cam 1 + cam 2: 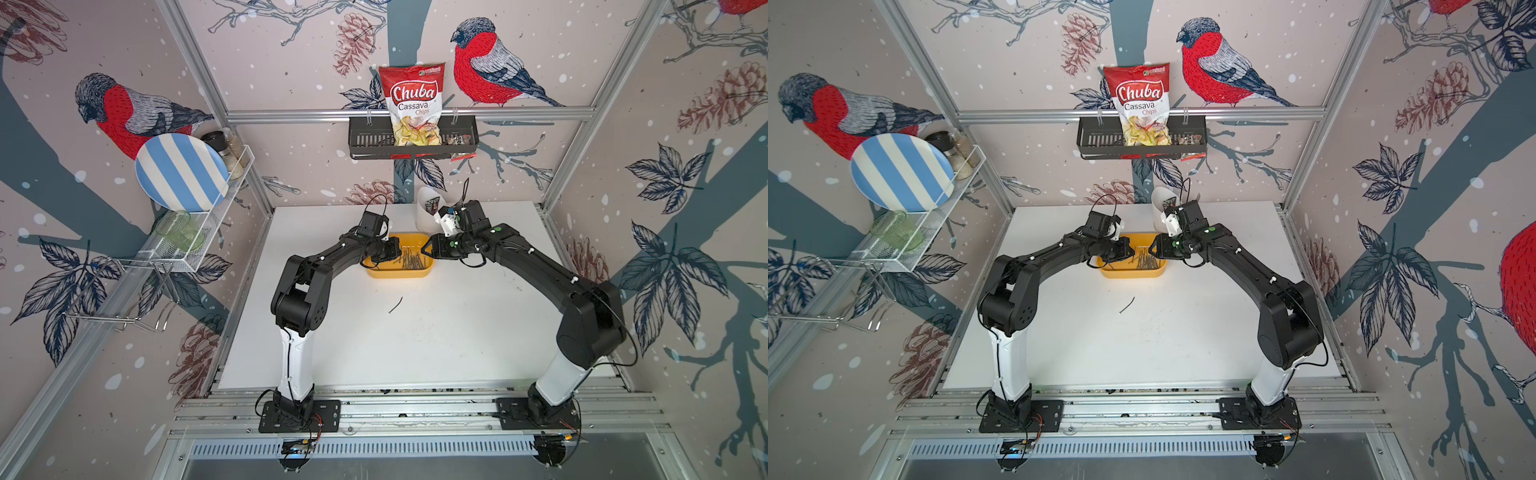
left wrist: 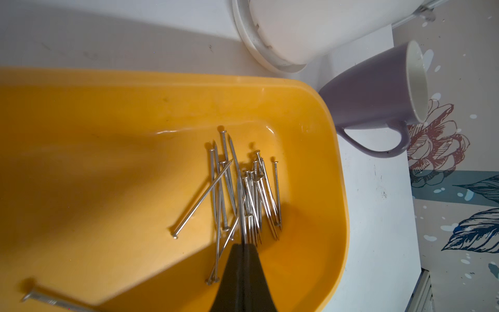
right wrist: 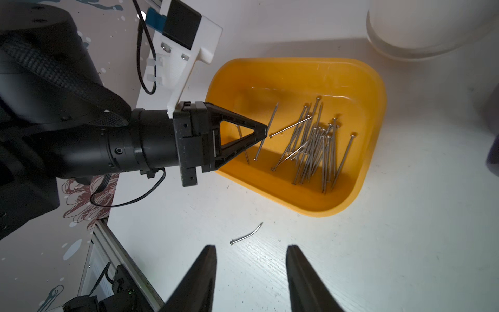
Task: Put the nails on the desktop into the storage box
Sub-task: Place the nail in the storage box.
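Observation:
I go on moving my left gripper toward the heap (image 3: 314, 148) and let go there, because both ends of the held nail (image 3: 273, 115) hang inside the storage box's rim.
The yellow-orange storage box (image 1: 399, 275) (image 1: 1133, 275) sits at the back middle of the white desktop (image 1: 415, 340). A heap of several nails (image 2: 253, 194) (image 3: 313, 146) lies in it. My left gripper (image 2: 243, 244) (image 3: 266, 132) hangs over the box's left half, shut on one nail that crosses its tips. One bent nail (image 1: 395, 304) (image 1: 1127, 304) (image 3: 245, 235) lies on the desktop in front of the box. My right gripper (image 3: 251, 247) (image 1: 424, 249) hovers open and holds nothing, at the box's right end and above the desktop.
A white cutlery holder (image 1: 428, 212) (image 2: 297, 32) stands just behind the box, with a purple mug (image 2: 372, 94) beside it. On the back wall hangs a black wire basket (image 1: 365, 139) with a chips bag. A rack with a striped plate (image 1: 183, 174) is on the left wall.

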